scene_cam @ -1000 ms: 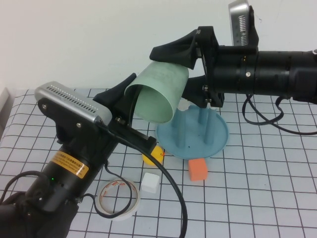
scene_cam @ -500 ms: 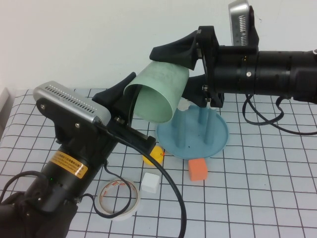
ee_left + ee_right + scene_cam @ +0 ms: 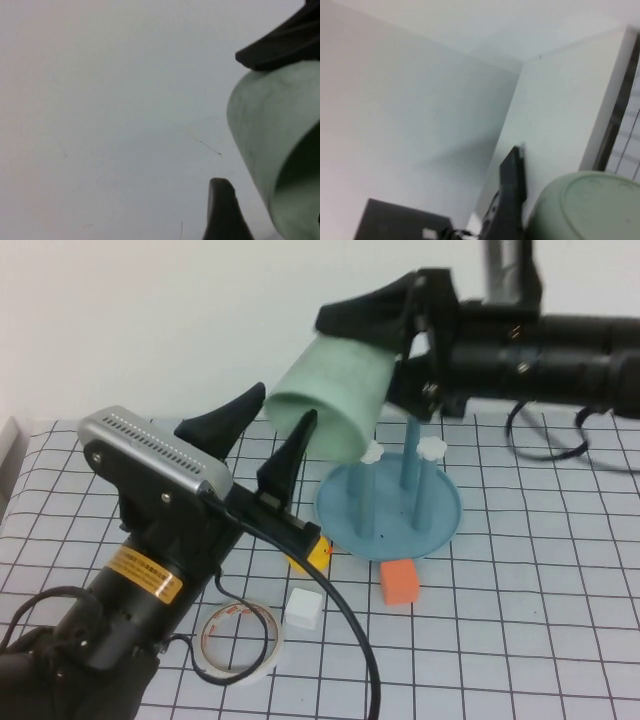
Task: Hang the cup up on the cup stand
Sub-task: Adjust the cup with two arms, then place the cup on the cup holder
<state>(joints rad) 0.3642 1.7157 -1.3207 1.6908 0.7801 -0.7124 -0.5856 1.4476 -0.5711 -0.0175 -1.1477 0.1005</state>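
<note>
The cup (image 3: 345,388) has an opening much wider than the white caps (image 3: 431,448), so I expect it to rock loosely on its post when I hang it.
The pale mint-green cup (image 3: 335,400) hangs in the air, tilted, with its open mouth facing down toward my left arm. My right gripper (image 3: 352,358) is shut on the cup near its closed end, one black finger over the top. The cup stand (image 3: 345,512) sits on the table below and to the right, with white caps (image 3: 432,447) on its blue posts. My left gripper (image 3: 286,405) is open just below the cup's rim, its fingers (image 3: 295,445) apart and not clamping the cup. The cup also shows in the left wrist view (image 3: 275,135) and in the right wrist view (image 3: 590,207).
An orange cube (image 3: 398,582), a white cube (image 3: 303,608) and a yellow piece (image 3: 312,552) lie in front of the stand. A tape roll (image 3: 240,640) lies near my left arm. The table has a grid-patterned cover (image 3: 520,620). A white wall stands behind.
My right gripper has lifted the cup up and slightly right. My left gripper's fingers have spread and no longer hold the cup's rim.
</note>
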